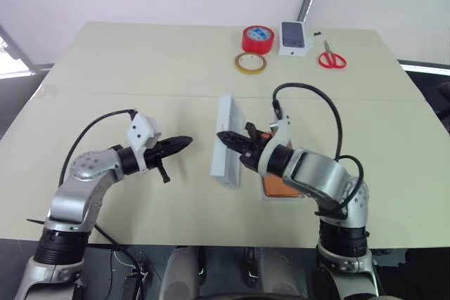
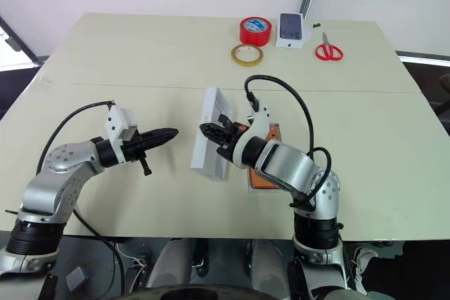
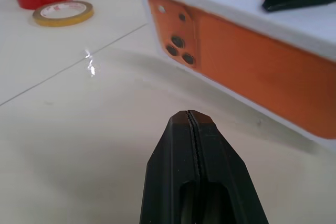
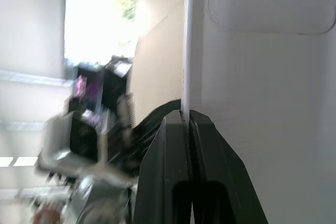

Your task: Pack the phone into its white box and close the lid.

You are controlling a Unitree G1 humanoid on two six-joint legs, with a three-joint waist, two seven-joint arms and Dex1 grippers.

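My right gripper holds the lid (image 1: 223,116) upright by its long side, so next my left gripper will tip it over onto the orange phone (image 1: 278,185) before it nudges the lid's side straight.
The lid (image 1: 226,144) stands on its long edge at the table's middle, tilted. Its printed orange phone back (image 3: 252,72) faces my left gripper. My right gripper (image 1: 226,138) is shut on the lid's upper wall, and its fingers (image 4: 187,124) pinch that thin edge next to the plain white inside (image 4: 262,77). My left gripper (image 1: 185,142) is shut and empty, hovering a short way left of the lid and pointing at it. The orange phone (image 1: 279,188) lies in the white box (image 2: 273,127), mostly hidden under my right forearm.
At the table's far side lie a red tape roll (image 1: 258,38), a yellowish tape ring (image 1: 250,62), a small white box showing a dark phone (image 1: 294,38) and red scissors (image 1: 331,58). Bare tabletop stretches to the left and right of the arms.
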